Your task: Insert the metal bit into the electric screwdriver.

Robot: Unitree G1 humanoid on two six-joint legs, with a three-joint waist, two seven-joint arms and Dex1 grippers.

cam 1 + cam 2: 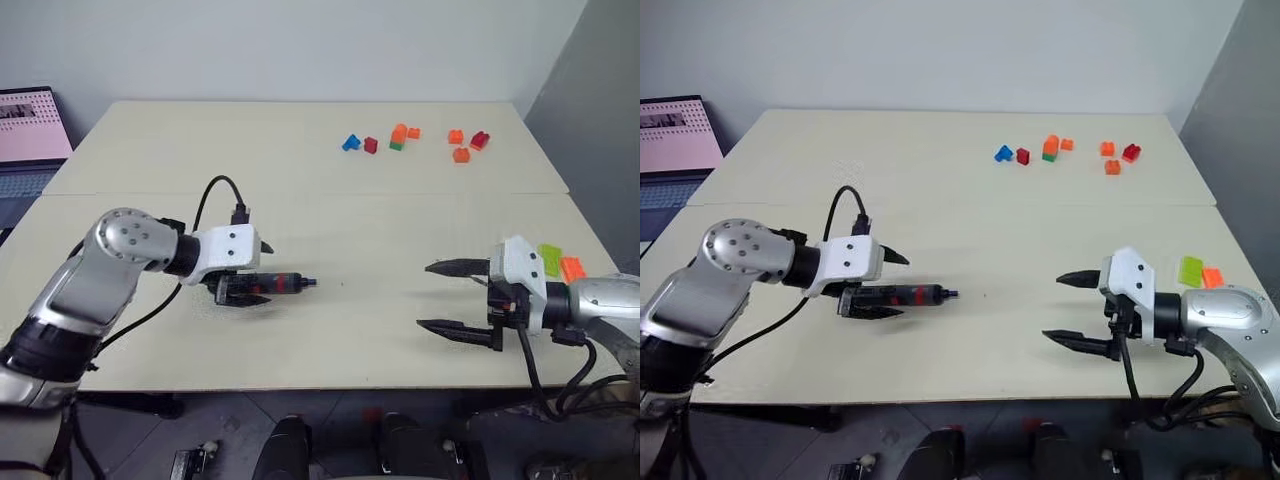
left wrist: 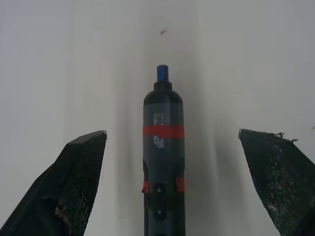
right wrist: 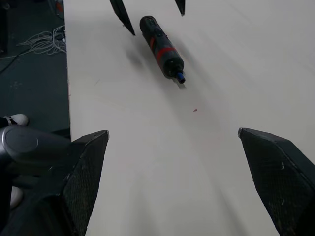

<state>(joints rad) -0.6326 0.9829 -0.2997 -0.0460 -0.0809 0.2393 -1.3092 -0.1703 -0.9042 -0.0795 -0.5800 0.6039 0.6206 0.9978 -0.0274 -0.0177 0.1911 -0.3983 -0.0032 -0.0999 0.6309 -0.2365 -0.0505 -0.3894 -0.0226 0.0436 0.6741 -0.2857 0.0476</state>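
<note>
I see a short bluish tip on the electric screwdriver. The metal bit will therefore stay in it and stick far out when I push the bit in.
The electric screwdriver lies on the cream table, left of middle. It is dark with a red band, and its small bluish tip points toward the right side. My left gripper is open and straddles the screwdriver's rear half. In the left wrist view the screwdriver sits between the two fingers, clear of both. My right gripper is open and empty at the table's right, pointing left at the screwdriver. The metal bit is out of view.
Several small coloured blocks lie at the far right of the table. A green and an orange block sit just behind my right wrist. A laptop stands off the far left corner. The table's front edge is close below both grippers.
</note>
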